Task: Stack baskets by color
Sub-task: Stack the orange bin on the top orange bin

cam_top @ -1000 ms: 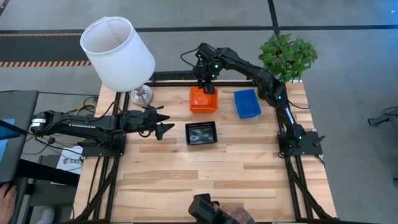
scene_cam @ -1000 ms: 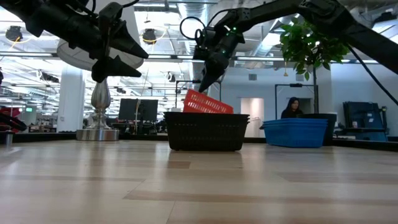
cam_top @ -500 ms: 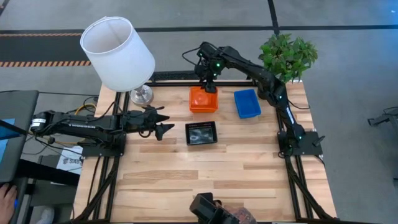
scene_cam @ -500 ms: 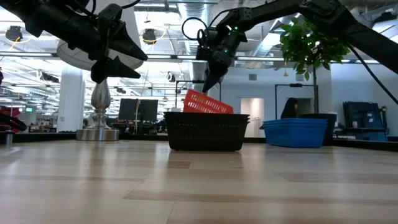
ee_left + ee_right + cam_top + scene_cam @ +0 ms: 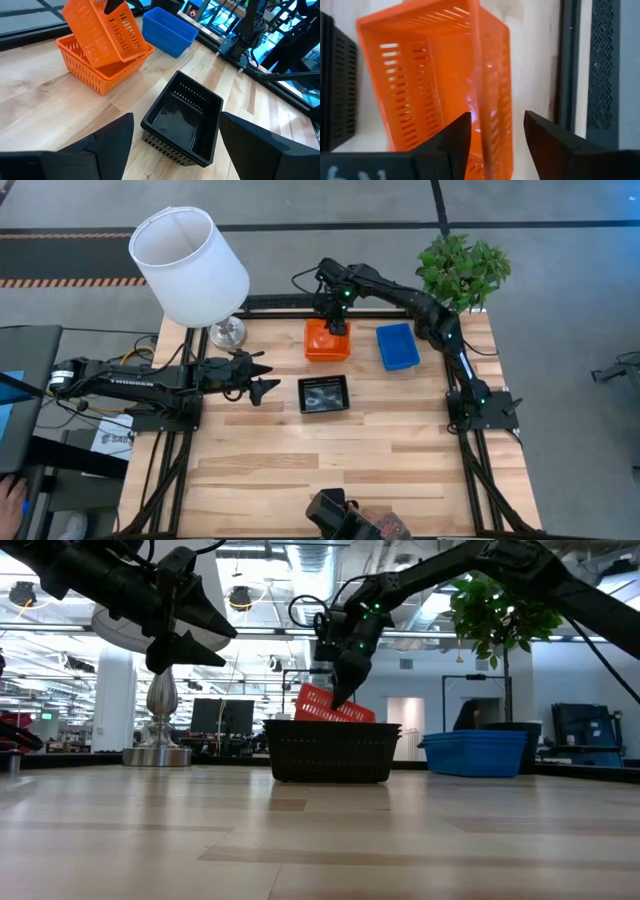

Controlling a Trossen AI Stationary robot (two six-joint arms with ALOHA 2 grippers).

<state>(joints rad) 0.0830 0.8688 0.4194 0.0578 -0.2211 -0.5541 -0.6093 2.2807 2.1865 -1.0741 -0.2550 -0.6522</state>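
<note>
My right gripper should level the upper orange basket (image 5: 95, 35) and lower it gently before backing away, because it slants with one end raised above the lower orange basket (image 5: 102, 82).
Two orange baskets (image 5: 327, 340) stand at the far middle of the table. The upper one (image 5: 107, 32) leans tilted in the lower one (image 5: 95, 75), one end raised. My right gripper (image 5: 497, 135) points steeply down over it, open, a finger on either side of its raised wall. The blue baskets (image 5: 398, 346) stand to the right and the black baskets (image 5: 323, 394) nearer the table's front. My left gripper (image 5: 262, 377) hovers open left of the black baskets (image 5: 185, 117). My right gripper comes from above with its fingers either side of the tilted orange basket's raised wall rim (image 5: 481, 100). Gaps show between the rim and the fingers (image 5: 457, 137). I cannot tell whether either finger touches it. The basket's lower end rests in the orange basket beneath.
A white-shaded lamp (image 5: 190, 265) stands at the far left corner and a potted plant (image 5: 463, 270) at the far right. Bare wood (image 5: 330, 470) fills the near half of the table. A person sits in the room beyond (image 5: 470, 715).
My right gripper has come down toward the tilted orange basket, and its fingertips are now level with the basket's raised rim. The basket has stayed tilted in place.
</note>
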